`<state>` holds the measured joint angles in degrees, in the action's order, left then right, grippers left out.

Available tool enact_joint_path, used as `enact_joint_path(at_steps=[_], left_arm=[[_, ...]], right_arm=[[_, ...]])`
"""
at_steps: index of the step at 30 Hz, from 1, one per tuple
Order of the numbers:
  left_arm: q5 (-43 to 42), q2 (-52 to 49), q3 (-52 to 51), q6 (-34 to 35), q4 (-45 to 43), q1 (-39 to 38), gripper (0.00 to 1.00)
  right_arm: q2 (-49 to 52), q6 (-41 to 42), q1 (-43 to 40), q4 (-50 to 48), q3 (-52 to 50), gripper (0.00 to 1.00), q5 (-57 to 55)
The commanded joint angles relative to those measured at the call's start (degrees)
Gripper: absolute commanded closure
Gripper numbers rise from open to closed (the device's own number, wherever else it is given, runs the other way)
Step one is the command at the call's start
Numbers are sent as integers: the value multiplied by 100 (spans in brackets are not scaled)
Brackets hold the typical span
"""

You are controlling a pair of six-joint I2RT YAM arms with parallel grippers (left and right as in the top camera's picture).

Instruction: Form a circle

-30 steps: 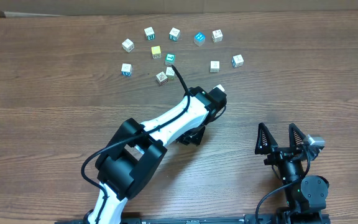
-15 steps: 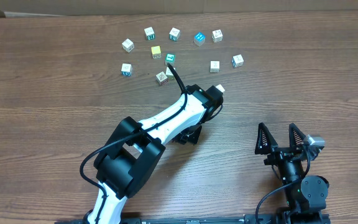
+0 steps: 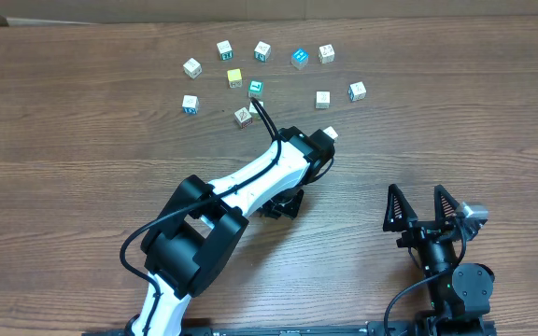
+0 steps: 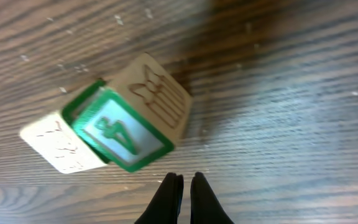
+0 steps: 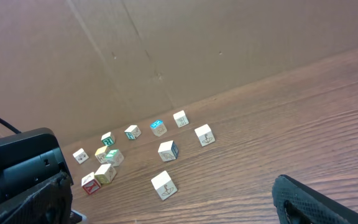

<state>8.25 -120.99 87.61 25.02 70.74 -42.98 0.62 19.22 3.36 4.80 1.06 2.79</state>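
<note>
The green-framed block sits crooked (image 4: 98, 121) next to the pale block. My shut left gripper should return and push the green-framed block's butterfly side (image 4: 156, 94) until both blocks line up.
Several small wooden blocks lie scattered at the table's far middle, among them a blue one (image 3: 299, 58), a yellow one (image 3: 234, 78) and a green one (image 3: 256, 89). One pale block (image 3: 330, 132) lies apart, just off the tip of my left arm (image 3: 297, 161). In the left wrist view a block (image 4: 126, 127) with a green-framed green figure and a butterfly face lies just ahead of my left gripper (image 4: 183, 178), which is shut and empty. A pale face at its left may be a second block; I cannot tell. My right gripper (image 3: 422, 207) stands open near the front right, holding nothing.
A brown cardboard wall (image 5: 166, 50) runs along the table's far edge behind the blocks. My left arm lies diagonally across the table's middle from the front edge. Bare wood (image 3: 73, 168) spreads to the left and right of the blocks.
My left wrist has drawn back slightly to the left, uncovering a little more of the pale block at its tip. The right arm and the other blocks have not moved.
</note>
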Motion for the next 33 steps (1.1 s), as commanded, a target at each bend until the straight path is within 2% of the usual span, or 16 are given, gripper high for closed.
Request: enact_joint_path(at_steps=[1,10,18,29,33], left_arm=[[-382,37,319,-87,-50,22,96],[-852,37,428,-83,-787,22,96],[-807,35,317,-76,-1268,22,96],[-529,35,201,-79,-1180,22,96],[-157,35,153,-76,-960,22,96]], right_arm=[[-46,-66,-44,-17,-59,0,33],[-44,-63,-44,-17,-59,0,33],[-44,-63,-44,-17,-59,0,33],[-44,-66,-44,-17,-59,0,33],[-46,-66,-44,-17,-59,0,33]])
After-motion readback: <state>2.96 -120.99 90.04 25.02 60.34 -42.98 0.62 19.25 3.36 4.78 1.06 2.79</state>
